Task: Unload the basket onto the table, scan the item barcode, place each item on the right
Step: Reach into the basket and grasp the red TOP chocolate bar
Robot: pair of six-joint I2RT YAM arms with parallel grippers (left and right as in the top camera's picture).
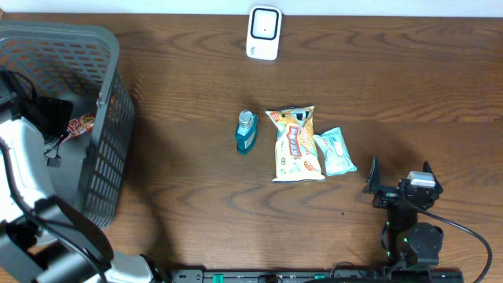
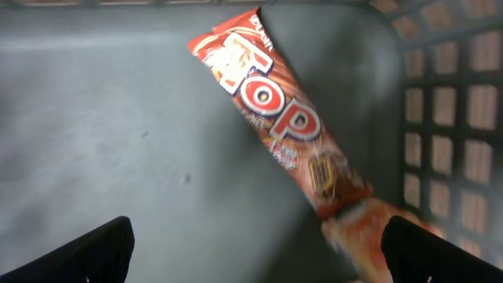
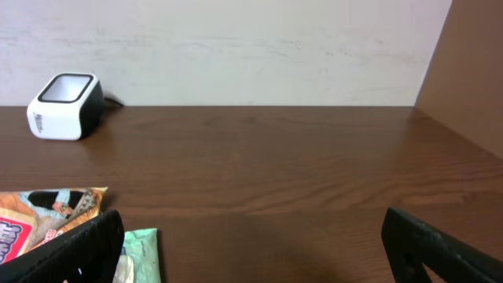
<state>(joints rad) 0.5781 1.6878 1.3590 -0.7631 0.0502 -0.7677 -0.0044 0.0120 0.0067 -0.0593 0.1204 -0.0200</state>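
The red wrapper's middle (image 2: 283, 116) is clear of the basket's side. My left gripper should keep going down until its open fingers are on both sides of the wrapper (image 1: 81, 125), and then close.
A red "Top" snack wrapper (image 2: 275, 118) lies on the grey floor of the basket (image 1: 102, 141); the overhead view shows it by the basket's right wall (image 1: 81, 124). My left gripper (image 2: 255, 251) hangs over it inside the basket, open, with nothing between its fingers. The wrapper's lower end runs beside the right finger (image 2: 440, 251). The white barcode scanner (image 1: 263, 33) stands at the table's far edge and appears at the far left of the right wrist view (image 3: 65, 106). My right gripper (image 1: 399, 179) rests open at the front right, empty.
A teal bottle (image 1: 247, 131), a yellow snack bag (image 1: 296, 144) and a teal wipes pack (image 1: 335, 151) lie mid-table. The snack bag (image 3: 47, 216) and wipes pack (image 3: 137, 251) lie just left of the right gripper. The basket's mesh wall (image 2: 452, 102) stands close to the left gripper.
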